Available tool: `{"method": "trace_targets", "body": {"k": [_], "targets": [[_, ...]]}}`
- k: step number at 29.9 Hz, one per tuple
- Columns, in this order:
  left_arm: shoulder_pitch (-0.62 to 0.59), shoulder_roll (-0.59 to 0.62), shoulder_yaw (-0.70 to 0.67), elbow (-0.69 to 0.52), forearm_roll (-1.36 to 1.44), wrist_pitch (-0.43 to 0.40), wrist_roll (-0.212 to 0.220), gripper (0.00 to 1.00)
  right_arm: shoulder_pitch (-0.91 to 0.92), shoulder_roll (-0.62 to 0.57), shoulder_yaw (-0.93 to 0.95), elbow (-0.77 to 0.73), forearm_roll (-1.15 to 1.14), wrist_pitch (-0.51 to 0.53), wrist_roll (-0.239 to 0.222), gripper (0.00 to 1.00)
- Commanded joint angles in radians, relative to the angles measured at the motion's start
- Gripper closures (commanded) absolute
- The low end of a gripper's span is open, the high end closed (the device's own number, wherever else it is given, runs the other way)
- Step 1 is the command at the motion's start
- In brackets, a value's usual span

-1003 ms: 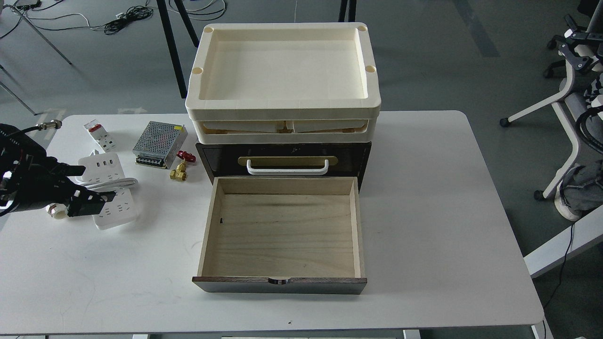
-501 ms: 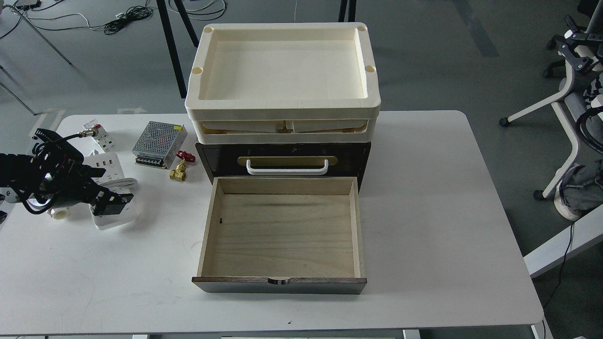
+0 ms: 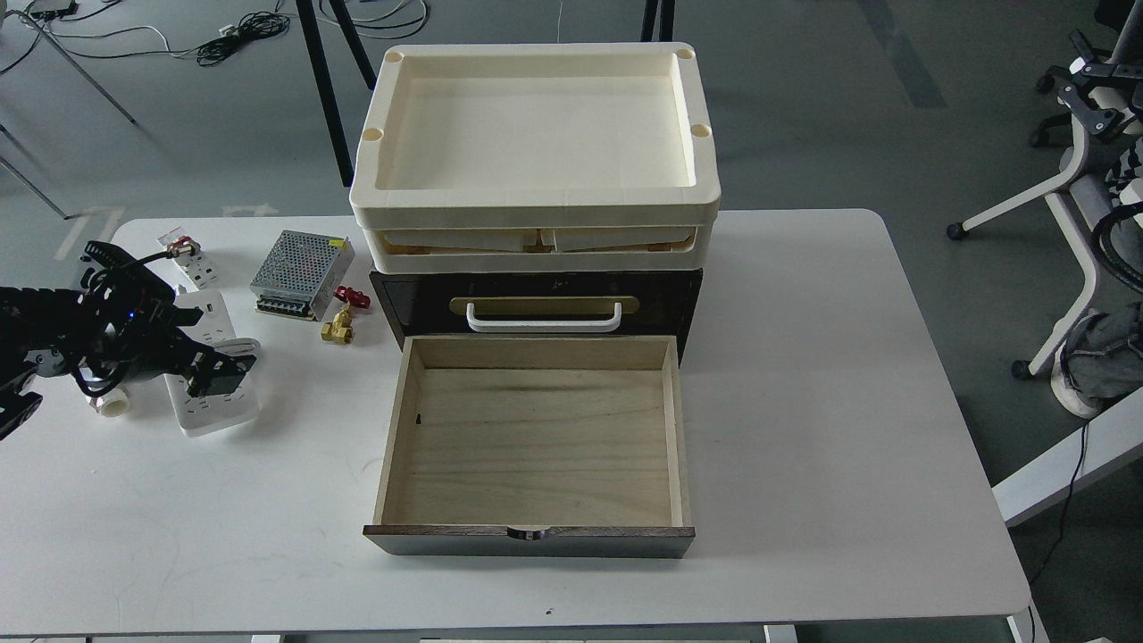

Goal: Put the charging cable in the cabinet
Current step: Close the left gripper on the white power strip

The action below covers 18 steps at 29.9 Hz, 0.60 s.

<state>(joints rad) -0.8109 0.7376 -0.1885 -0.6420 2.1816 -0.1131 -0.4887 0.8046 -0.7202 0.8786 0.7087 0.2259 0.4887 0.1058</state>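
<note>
I expect the charging cable (image 3: 221, 412) to come up as one bundle and tip at a slant when I lift, since the thick cord (image 3: 242, 346) is wound around the middle.
The charging cable (image 3: 217, 409) is a white power strip lying at the table's left, its thick cord wound around the middle. My left gripper (image 3: 204, 346) hangs right over the strip's middle. Its fingers stand apart, one by the far end and one (image 3: 217, 373) over the near half, so it looks open. The strip lies flat on the table. The cabinet (image 3: 404, 300) is dark brown; its lower drawer (image 3: 534, 446) is pulled out, open and empty. The upper drawer with the white bar handle (image 3: 543, 318) is closed. My right gripper is out of view.
Two stacked cream trays (image 3: 536, 207) sit on the cabinet. A perforated metal box (image 3: 302, 262), a white block with a red top (image 3: 187, 249), a brass valve with a red handle (image 3: 342, 320) and a small white fitting (image 3: 112, 404) lie near the strip.
My left arm has moved down and to the right, and its wrist has turned. The gripper now sits over the strip's middle instead of at its near left edge. The strip has not moved.
</note>
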Motion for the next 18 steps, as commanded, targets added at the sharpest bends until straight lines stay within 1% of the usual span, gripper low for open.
{"method": "trace_targets", "body": {"k": [1,6,10,14,18], "targets": [[-0.001,-0.007,0.023,0.018,0.000,0.001,0.000,0.07,-0.002,-0.001,-0.001,0.000,0.000,0.000,0.000,0.01],[-0.008,-0.012,0.080,0.033,0.000,0.004,0.000,0.07,-0.002,0.001,-0.001,-0.002,0.000,0.000,0.000,0.01],[-0.008,-0.040,0.081,0.084,0.000,0.041,0.000,0.08,-0.004,-0.001,-0.001,-0.002,0.000,0.000,0.000,0.01],[-0.013,-0.041,0.086,0.097,0.000,0.058,0.000,0.13,-0.013,-0.001,0.000,0.000,0.000,0.000,0.002,0.01],[-0.013,-0.043,0.089,0.099,0.000,0.072,0.000,0.25,-0.013,0.001,0.000,0.000,0.000,0.000,0.000,0.01]]}}
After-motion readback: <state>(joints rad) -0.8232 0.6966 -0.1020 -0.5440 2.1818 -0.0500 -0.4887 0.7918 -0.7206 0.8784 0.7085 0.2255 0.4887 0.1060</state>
